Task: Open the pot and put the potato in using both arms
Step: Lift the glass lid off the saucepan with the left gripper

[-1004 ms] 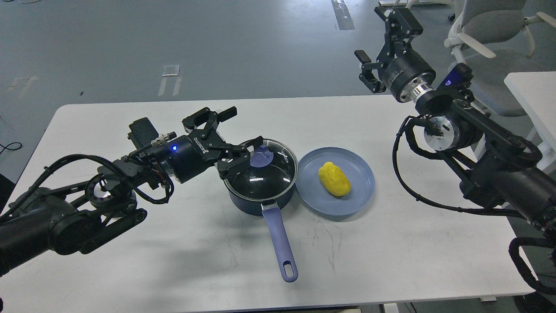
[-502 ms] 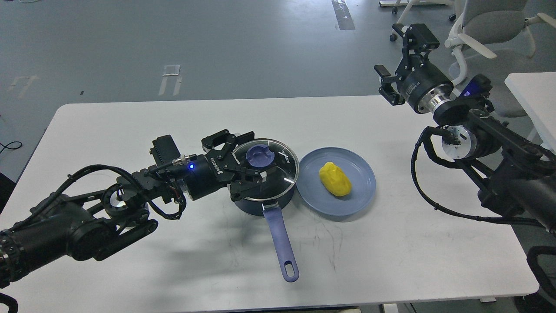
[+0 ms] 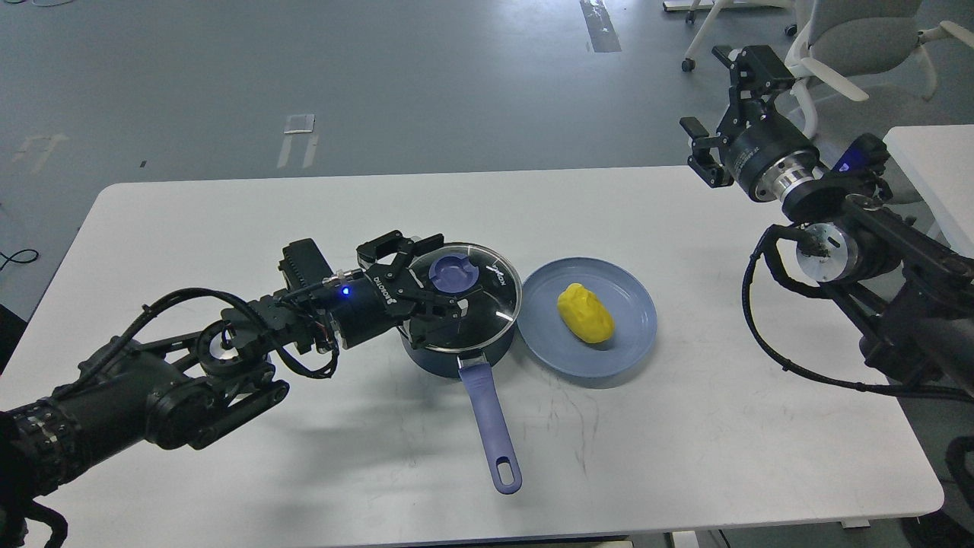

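I can see only plain dark through the glass lid (image 3: 485, 313). I therefore expect to find the navy pot (image 3: 436, 361) empty when I take the lid off.
The navy pot (image 3: 445, 356) stands at the middle of the white table (image 3: 228, 213), its periwinkle handle (image 3: 491, 422) pointing toward me. The glass lid (image 3: 487, 308) with its blue knob (image 3: 449, 272) sits on the pot. My left gripper (image 3: 444, 274) is open just above the lid, one finger on each side of the knob, not closed on it. The yellow potato (image 3: 584, 312) lies on the blue-grey plate (image 3: 609, 361), right of the pot. My right gripper (image 3: 709, 91) is open and empty, raised beyond the table's far right corner.
A grey office chair (image 3: 860, 38) stands at the back right. A second white table (image 3: 932, 167) is at the right edge, close to my right arm. A black cable (image 3: 15, 257) lies on the floor at the left.
My left gripper moved right and down over the lid until its fingers straddle the knob. My right arm moved to the right and lower, away from the table's middle.
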Motion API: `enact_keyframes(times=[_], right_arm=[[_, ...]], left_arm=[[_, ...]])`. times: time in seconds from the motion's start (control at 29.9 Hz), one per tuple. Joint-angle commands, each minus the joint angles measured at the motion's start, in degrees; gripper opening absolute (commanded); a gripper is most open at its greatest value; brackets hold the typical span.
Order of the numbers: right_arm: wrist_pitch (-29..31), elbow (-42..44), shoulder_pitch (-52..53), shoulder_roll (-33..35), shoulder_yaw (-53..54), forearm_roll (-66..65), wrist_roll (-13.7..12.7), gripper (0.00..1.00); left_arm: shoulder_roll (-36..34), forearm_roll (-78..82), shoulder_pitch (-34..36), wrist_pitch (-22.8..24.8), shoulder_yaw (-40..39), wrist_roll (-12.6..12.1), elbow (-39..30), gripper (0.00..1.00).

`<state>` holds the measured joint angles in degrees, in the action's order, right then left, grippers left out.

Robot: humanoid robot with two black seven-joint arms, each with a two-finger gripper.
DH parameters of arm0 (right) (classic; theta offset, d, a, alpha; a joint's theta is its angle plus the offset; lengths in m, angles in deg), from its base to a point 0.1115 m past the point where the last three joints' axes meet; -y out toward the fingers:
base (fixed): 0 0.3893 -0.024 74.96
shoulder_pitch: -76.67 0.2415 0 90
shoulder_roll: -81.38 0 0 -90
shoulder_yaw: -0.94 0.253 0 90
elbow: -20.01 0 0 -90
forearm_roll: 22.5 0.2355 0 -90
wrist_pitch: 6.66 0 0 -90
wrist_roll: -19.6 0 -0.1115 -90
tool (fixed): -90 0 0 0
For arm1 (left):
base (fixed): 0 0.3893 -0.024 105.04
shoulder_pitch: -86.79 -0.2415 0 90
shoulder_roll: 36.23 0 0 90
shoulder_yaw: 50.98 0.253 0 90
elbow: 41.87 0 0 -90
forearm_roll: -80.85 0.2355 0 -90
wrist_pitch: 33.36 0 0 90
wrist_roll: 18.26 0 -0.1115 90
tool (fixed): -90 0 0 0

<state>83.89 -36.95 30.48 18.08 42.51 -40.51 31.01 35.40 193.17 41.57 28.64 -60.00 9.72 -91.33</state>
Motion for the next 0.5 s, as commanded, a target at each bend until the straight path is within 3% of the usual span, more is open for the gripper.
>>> enact_keyframes(times=[0.0,0.33,0.44,0.47], right_arm=[[0.1,0.0,-0.1,0.0,-0.1,0.0,0.0,1.00],[0.2,0.0,-1.1,0.0,-0.1,0.0,0.0,1.00],[0.2,0.0,-1.4,0.0,-0.1,0.0,0.0,1.00],[0.2,0.0,-1.9,0.0,-0.1,0.0,0.0,1.00]], left_arm=[[0.4,-0.3,0.2,0.0,1.4,0.0,0.5,0.98],[1.2,-0.9,0.2,0.0,1.5,0.0,2.2,0.95],[1.3,-1.0,0.1,0.0,1.5,0.0,2.3,0.83],[1.6,-1.0,0.1,0.0,1.5,0.0,2.7,0.67]])
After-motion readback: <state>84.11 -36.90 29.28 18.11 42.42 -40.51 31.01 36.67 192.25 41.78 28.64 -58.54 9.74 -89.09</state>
